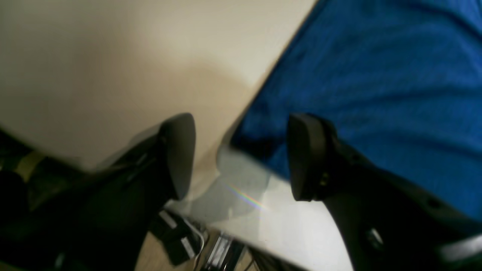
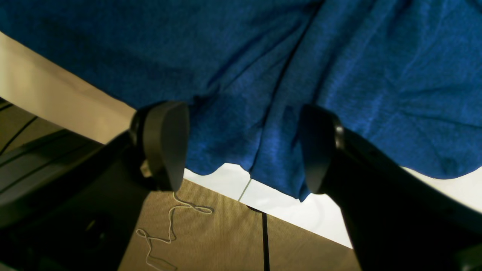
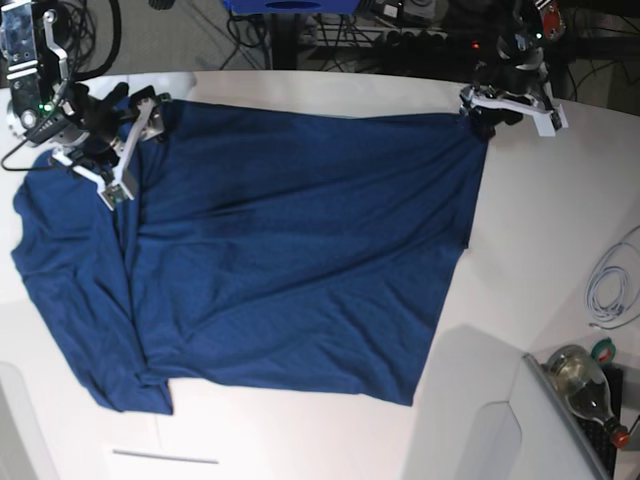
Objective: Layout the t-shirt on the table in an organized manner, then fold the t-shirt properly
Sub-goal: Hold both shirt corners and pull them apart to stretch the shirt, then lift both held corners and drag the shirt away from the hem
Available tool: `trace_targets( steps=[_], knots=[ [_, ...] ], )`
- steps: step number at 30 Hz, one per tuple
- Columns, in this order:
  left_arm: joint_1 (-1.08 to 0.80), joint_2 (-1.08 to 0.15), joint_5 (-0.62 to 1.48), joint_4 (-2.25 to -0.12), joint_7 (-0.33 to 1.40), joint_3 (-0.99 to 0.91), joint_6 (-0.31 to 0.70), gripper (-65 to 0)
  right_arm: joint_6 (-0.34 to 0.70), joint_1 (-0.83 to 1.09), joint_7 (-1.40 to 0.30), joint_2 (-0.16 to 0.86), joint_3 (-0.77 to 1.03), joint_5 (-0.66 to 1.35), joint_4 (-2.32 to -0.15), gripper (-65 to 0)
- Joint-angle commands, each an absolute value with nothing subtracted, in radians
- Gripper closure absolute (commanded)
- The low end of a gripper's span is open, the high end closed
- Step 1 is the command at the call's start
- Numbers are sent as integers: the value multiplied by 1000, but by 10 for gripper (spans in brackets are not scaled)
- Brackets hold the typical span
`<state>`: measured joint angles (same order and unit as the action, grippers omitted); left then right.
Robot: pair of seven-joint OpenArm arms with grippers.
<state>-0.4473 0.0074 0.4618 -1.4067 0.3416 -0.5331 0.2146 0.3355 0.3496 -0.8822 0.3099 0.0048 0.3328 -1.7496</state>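
The dark blue t-shirt's body has wrinkles across it, so next my left gripper takes hold of its near left corner and pulls back along with my right gripper before the fold.
The dark blue t-shirt lies spread over the white table, with wrinkles and its left side bunched into a fold. My left gripper stands open at the shirt's far right corner. In the left wrist view that corner of the t-shirt lies on the table between the spread fingers, which grip nothing. My right gripper is open over the far left corner. In the right wrist view its fingers flank the wavy cloth edge without touching it.
A coiled white cable lies at the table's right edge. A bottle and a grey box stand at the near right. Cables and gear crowd the floor behind the table. A white string lies on the brown floor.
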Motion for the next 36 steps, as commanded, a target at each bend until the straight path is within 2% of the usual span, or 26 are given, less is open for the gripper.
trace_targets(
  steps=[1,9,11,14,15,16,19,20,28,36],
  knots=[
    [-449,7,453,-1403,380,-529,208,-377,331,348,-871,318,12,337,-1764,-426],
    [-397,41,452,-1382,384,-527,252,-372,331,348,-868,317,47,337,-1764,-426],
    [-366,41,452,-1334,384,-527,252,-367,331,348,-866,278,124,338,-1765,-426],
    [-343,41,449,-1291,384,-527,254,-359,340,348,-866,197,351,340,-1767,-432],
    [-341,41,447,-1290,384,-527,254,-334,346,348,-866,176,418,341,-1767,-434],
    [-341,42,447,-1290,384,-527,255,-283,367,344,-868,163,476,341,-1765,-434],
    [-344,42,446,-1290,384,-527,255,-51,479,341,-877,157,567,341,-1733,-434],
    [-348,41,446,-1293,384,-527,255,0,507,338,-883,157,581,341,-1704,-434],
    [-364,25,444,-1322,387,-527,255,0,682,277,-938,131,679,341,-1465,-434],
    [-401,25,444,-1420,387,-527,255,0,698,277,-997,108,685,341,-1478,-434]
  ],
)
